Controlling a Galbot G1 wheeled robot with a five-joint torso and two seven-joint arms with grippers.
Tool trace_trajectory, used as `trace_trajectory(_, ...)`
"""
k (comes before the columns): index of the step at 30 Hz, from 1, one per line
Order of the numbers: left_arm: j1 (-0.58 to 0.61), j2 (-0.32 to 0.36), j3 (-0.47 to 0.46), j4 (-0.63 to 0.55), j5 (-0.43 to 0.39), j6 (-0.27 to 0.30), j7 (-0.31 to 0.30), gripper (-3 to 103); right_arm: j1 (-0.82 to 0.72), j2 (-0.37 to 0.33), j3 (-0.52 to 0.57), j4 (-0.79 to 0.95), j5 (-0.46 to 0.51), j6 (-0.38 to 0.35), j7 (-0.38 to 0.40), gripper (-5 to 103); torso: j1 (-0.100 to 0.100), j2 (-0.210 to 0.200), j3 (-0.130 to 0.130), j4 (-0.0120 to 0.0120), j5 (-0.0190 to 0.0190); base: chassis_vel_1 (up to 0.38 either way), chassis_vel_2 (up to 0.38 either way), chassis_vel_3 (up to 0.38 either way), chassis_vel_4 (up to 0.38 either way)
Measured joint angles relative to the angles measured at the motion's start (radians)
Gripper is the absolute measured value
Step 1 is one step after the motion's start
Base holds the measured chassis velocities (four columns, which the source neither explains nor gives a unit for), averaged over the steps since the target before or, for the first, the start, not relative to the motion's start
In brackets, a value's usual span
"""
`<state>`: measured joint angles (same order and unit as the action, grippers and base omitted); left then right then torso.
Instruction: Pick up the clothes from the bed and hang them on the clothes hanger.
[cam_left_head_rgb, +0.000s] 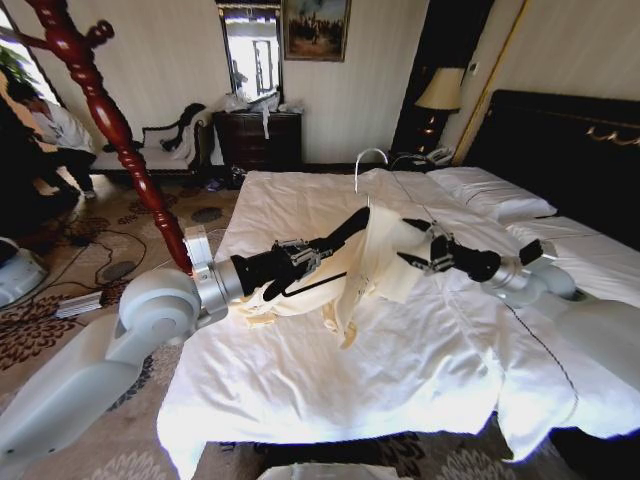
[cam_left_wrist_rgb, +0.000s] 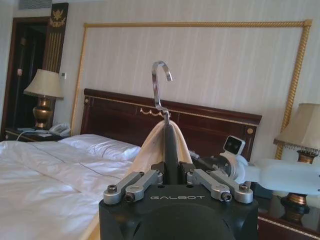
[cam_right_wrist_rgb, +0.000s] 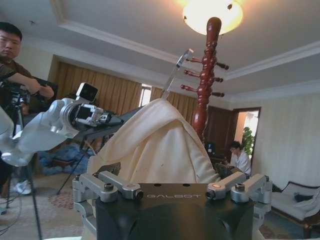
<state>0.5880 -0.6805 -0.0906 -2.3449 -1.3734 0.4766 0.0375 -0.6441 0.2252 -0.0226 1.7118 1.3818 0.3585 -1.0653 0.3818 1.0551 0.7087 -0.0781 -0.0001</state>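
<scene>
Limp folds (cam_left_head_rgb: 345, 308) hang down below the black clothes hanger, so the clothes (cam_left_head_rgb: 378, 246) will stay draped over the hanger and crumple around it when I lower it.
The clothes (cam_left_head_rgb: 375, 262), a cream garment, hang draped over the black clothes hanger (cam_left_head_rgb: 345, 228) above the white bed (cam_left_head_rgb: 350, 385). The hanger's silver hook (cam_left_head_rgb: 366, 157) points up. My left gripper (cam_left_head_rgb: 318, 248) is shut on the hanger's black bar, well to the left of the hook. In the left wrist view the hook (cam_left_wrist_rgb: 160, 85) rises above the gripper (cam_left_wrist_rgb: 172, 172), with the clothes (cam_left_wrist_rgb: 150, 150) folded over the hanger's neck. My right gripper (cam_left_head_rgb: 414, 243) stands open against the garment's right side. Cream cloth (cam_right_wrist_rgb: 155, 145) bulges close in front of it in the right wrist view.
A tall red-brown coat stand (cam_left_head_rgb: 110, 120) rises left of the bed, behind my left arm. The head end of the bed (cam_left_head_rgb: 590, 260) lies on the right, under the right arm. Cables (cam_left_head_rgb: 90, 300) trail over the carpet at left. A dark dresser (cam_left_head_rgb: 258, 138) and a lamp (cam_left_head_rgb: 440, 90) stand at the back.
</scene>
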Motion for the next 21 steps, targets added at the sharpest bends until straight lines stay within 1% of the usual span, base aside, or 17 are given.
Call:
trace_trajectory(9,0.002,0.005,0.029,-0.023,0.009,0.001,0.006,15,0.011,0.011,-0.015,-0.038,-0.018,-0.011,-0.007,100,0.000,0.000,0.000,0.0003,0.0001,0.000,0.000,0.000,0.000)
trace_trajectory(13,-0.014,0.006,0.041,-0.021,0.006,0.001,0.006,15,0.007,0.011,-0.014,-0.050,-0.027,-0.014,-0.049,101,0.000,0.000,0.000,0.0001,0.0001,0.000,0.000,0.000,0.000)
trace_trajectory(14,-0.014,0.006,0.041,-0.021,0.006,0.001,0.006,15,0.007,0.011,-0.014,-0.050,-0.027,-0.014,-0.049,101,0.000,0.000,0.000,0.0001,0.0001,0.000,0.000,0.000,0.000)
trace_trajectory(16,-0.019,0.001,0.045,-0.015,0.007,0.001,0.007,15,0.006,0.011,-0.012,-0.053,-0.030,-0.017,-0.065,91,0.000,0.000,0.000,0.0002,0.0001,0.000,0.000,0.000,0.000)
trace_trajectory(17,-0.020,0.001,0.045,-0.014,0.008,0.001,0.007,15,0.006,0.011,-0.012,-0.054,-0.031,-0.019,-0.067,91,0.000,0.000,0.000,0.0001,0.0001,0.000,0.000,0.000,0.000)
trace_trajectory(18,-0.020,0.000,0.046,-0.011,0.009,0.001,0.008,15,0.006,0.011,-0.010,-0.053,-0.032,-0.023,-0.074,80,0.000,0.000,0.000,0.0000,0.0000,0.000,0.000,0.000,0.000)
trace_trajectory(20,-0.020,0.001,0.046,-0.010,0.010,0.001,0.008,15,0.006,0.012,-0.009,-0.053,-0.032,-0.025,-0.074,80,0.000,0.000,0.000,0.0001,0.0000,0.000,0.000,0.000,0.000)
trace_trajectory(21,-0.020,0.002,0.046,-0.010,0.011,0.001,0.009,15,0.006,0.013,-0.008,-0.052,-0.032,-0.027,-0.074,76,0.000,0.000,0.000,0.0002,0.0000,0.000,0.000,0.000,0.000)
